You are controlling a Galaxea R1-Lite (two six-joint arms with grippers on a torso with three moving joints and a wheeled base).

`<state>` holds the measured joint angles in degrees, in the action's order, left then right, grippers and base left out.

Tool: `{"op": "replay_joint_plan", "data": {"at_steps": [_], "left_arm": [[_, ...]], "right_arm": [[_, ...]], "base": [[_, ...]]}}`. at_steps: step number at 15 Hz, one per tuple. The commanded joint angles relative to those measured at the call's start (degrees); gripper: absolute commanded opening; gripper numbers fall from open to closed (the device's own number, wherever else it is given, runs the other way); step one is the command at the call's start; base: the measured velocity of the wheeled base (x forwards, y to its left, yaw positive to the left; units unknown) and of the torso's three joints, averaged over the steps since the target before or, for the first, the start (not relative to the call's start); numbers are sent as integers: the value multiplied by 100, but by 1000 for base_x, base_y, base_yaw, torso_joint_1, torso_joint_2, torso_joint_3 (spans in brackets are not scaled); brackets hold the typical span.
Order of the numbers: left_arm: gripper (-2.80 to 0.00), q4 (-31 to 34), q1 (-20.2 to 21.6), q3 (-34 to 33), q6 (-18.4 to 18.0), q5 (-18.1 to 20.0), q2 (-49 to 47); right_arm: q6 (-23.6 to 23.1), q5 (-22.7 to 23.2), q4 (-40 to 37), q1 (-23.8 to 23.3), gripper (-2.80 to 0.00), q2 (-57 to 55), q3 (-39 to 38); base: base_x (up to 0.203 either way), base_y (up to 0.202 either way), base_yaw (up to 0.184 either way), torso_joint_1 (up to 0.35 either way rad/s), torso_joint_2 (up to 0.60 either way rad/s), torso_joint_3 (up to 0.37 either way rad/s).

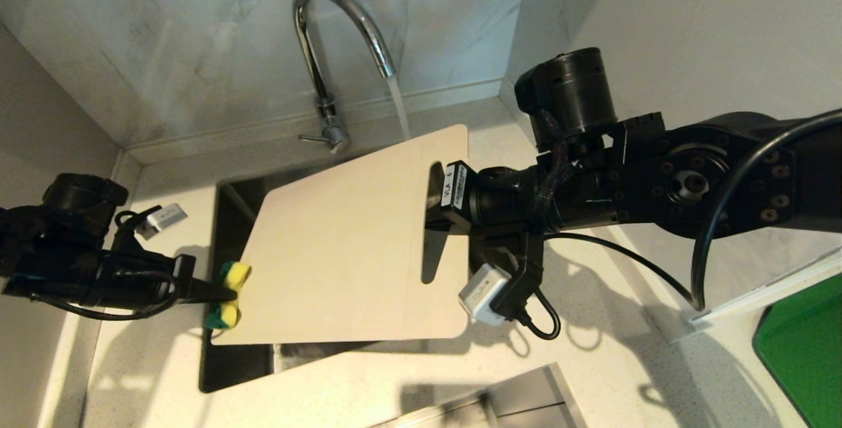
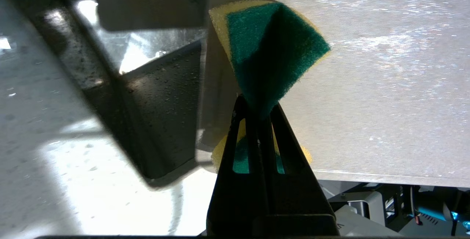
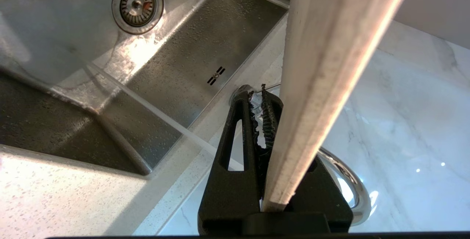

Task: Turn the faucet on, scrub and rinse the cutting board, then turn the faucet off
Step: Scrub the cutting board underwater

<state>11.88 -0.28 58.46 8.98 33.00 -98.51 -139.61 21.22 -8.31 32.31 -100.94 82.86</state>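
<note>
The sponge is at the cutting board's end [image 1: 239,303] across from the slot handle, and the sink is beyond it, so my left gripper should sweep the sponge back toward the board's middle [image 1: 331,286].
The chrome faucet [image 1: 329,40] stands behind the sink, and a stream of water [image 1: 398,109] falls from its spout behind the far edge of the cutting board. The pale beige cutting board [image 1: 342,237] hangs tilted over the sink. My right gripper [image 1: 439,212] is shut on its slot-handle end, and the board's edge [image 3: 330,66] runs between the fingers [image 3: 235,136]. At the board's left edge my left gripper [image 1: 227,293] is shut on a folded yellow-green sponge [image 1: 231,295]. Its yellow side lies against the wet board [image 2: 385,84].
The steel sink [image 1: 237,217] lies below the board, with its drain [image 3: 137,4] on the floor of the basin. Speckled counter [image 1: 625,362] surrounds it, with marble walls behind and to the right. A bright green flat object [image 1: 802,342] lies at the far right. A steel edge [image 1: 506,402] sits near the front.
</note>
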Motion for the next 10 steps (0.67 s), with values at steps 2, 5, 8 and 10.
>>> {"op": "replay_joint_plan", "data": {"at_steps": [2, 5, 8, 10], "left_arm": [[-280, 10, -123, 19, 54, 58, 154], [-280, 37, -710, 277, 550, 46, 480], [-280, 270, -1501, 723, 1162, 33, 770], [-280, 543, -2140, 1142, 1662, 28, 879]], "right_arm": [[-75, 13, -4, 4, -280, -5, -7], [-78, 5, -4, 4, -280, -5, -3], [-75, -4, -4, 4, -280, -5, 11], [-59, -4, -4, 4, -280, -5, 45]], "base": [[0, 0, 0, 0, 0, 0], [0, 0, 0, 0, 0, 0], [0, 0, 0, 0, 0, 0], [0, 0, 0, 0, 0, 0]]}}
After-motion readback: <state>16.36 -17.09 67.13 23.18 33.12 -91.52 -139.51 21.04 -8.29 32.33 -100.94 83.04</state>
